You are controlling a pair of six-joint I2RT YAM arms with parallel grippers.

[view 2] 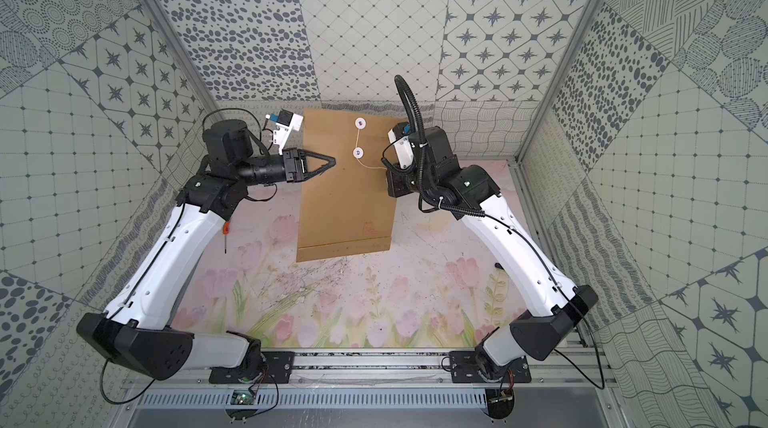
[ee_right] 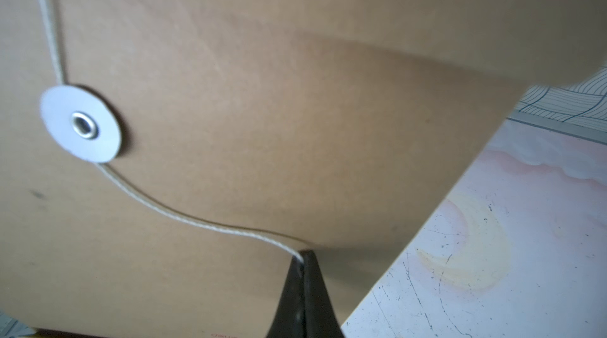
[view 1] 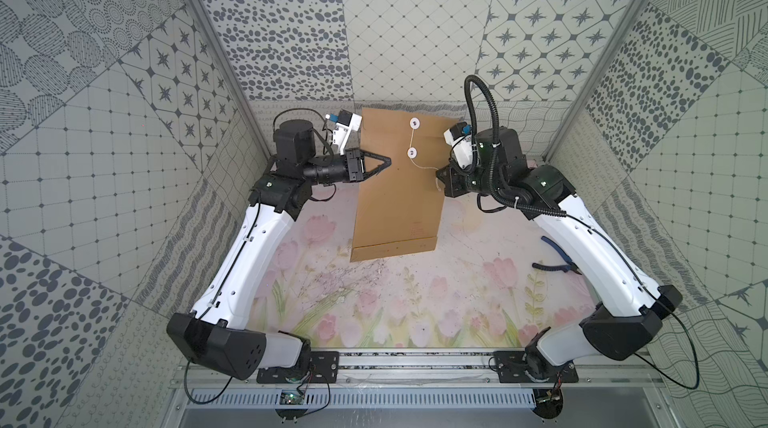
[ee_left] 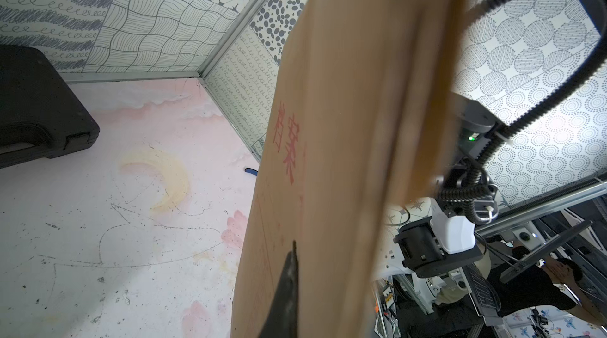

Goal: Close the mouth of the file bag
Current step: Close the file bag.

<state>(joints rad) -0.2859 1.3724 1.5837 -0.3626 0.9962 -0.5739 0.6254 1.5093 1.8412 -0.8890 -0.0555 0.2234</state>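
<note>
My right gripper should swing the string up, over toward my left gripper, then down around the lower button, because the white string hangs slack past that button.
The brown file bag shows in both top views with its mouth at the far end, the flap folded down. A thin white string runs from the flap's white button past the lower button to my right gripper, which is shut on the string beside the lower button. My left gripper is shut on the bag's left edge and holds the file bag up off the table.
A black plastic case lies by the back wall. Blue-handled pliers lie beside the right arm, and an orange-handled tool lies beside the left arm. Patterned walls enclose the floral table on three sides.
</note>
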